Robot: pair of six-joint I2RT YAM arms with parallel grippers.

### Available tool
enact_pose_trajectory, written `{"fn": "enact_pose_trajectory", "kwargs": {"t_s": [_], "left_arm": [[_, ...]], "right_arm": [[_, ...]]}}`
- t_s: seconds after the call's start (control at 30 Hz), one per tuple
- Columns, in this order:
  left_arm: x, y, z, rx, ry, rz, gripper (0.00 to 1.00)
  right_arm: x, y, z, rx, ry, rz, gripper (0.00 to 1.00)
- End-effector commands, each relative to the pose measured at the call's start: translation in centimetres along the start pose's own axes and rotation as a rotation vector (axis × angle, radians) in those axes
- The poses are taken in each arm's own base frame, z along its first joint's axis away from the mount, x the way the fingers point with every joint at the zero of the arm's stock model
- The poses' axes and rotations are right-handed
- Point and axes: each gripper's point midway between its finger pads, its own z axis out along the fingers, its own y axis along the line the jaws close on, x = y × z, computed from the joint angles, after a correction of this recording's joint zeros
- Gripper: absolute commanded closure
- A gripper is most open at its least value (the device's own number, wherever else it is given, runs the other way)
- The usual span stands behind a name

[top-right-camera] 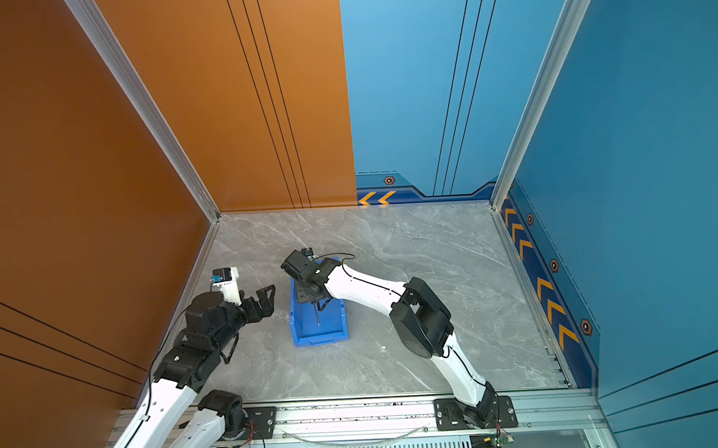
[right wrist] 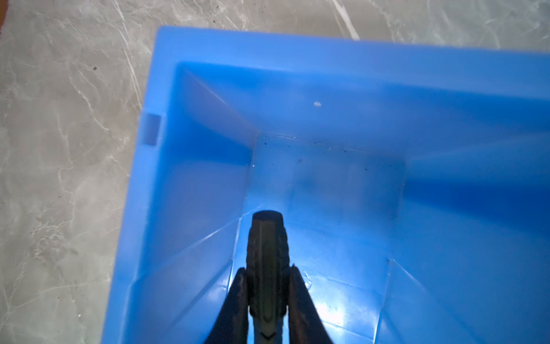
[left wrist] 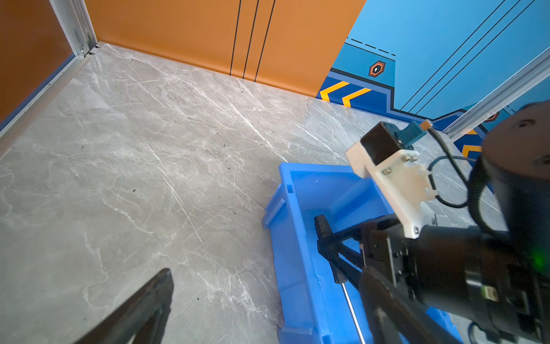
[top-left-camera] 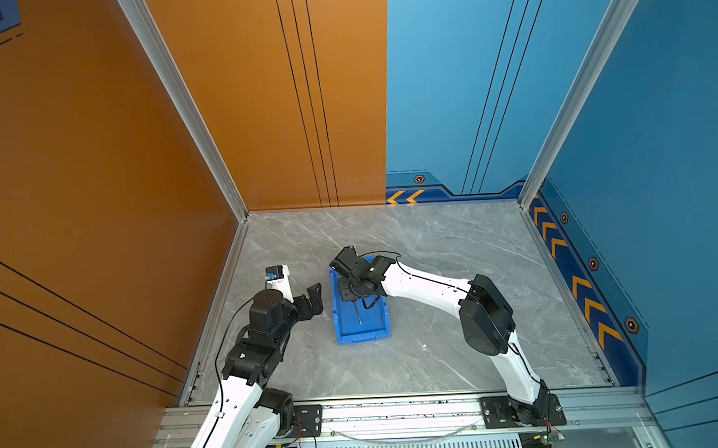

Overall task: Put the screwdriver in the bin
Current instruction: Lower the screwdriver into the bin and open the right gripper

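Note:
I should keep lowering the screwdriver (right wrist: 267, 243) with my right gripper until its handle nears the blue bin's empty bottom (right wrist: 332, 240), because it points along the blue bin's length, clear of its sides.
The blue bin (top-left-camera: 364, 337) (top-right-camera: 320, 338) lies on the grey marble table, left of centre in both top views. My right gripper (top-left-camera: 352, 298) (top-right-camera: 310, 298) reaches into it from the right, shut on the screwdriver's black handle (right wrist: 268, 256). The thin silver shaft (top-left-camera: 358, 315) (top-right-camera: 316, 316) (left wrist: 351, 306) slants down inside the bin toward its near end; whether the tip touches the floor I cannot tell. In the right wrist view both fingers (right wrist: 238, 297) press the handle above the bin's floor. My left gripper (top-left-camera: 315, 297) (top-right-camera: 267, 297) (left wrist: 265, 306) hangs open and empty just left of the bin.
Orange wall panels stand at the left and back left, blue panels at the back right and right. An aluminium rail (top-left-camera: 399, 414) carrying both arm bases runs along the near edge. Bare marble (top-left-camera: 453, 237) spreads behind and right of the bin.

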Motion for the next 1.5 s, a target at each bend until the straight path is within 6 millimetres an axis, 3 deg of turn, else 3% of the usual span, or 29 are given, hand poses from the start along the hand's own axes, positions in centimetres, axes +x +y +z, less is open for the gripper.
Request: {"fn": "enact_pose_trajectory", "kwargs": {"t_s": [0.0,0.57,1.07,1.47], "left_arm": [[0.5,0.7,-0.1,-0.029,0.017,-0.008,0.01],[1.0,1.3,-0.5,-0.059,0.027,-0.013,0.02],[0.6,2.2,-0.6,-0.101,0.012,-0.001,0.02],[0.4,2.6,-1.1,-0.121,-0.014,-0.01,0.02]], "right_arm": [[0.2,-0.6,0.6,0.023,0.015,0.024,0.98],[1.1,-2.8,4.3,0.076,0.036,0.083,0.94],[1.4,-2.9,4.8,0.083,0.041,0.037,0.82],[1.3,-2.8,4.2,0.078,0.036,0.016,0.8]]}}
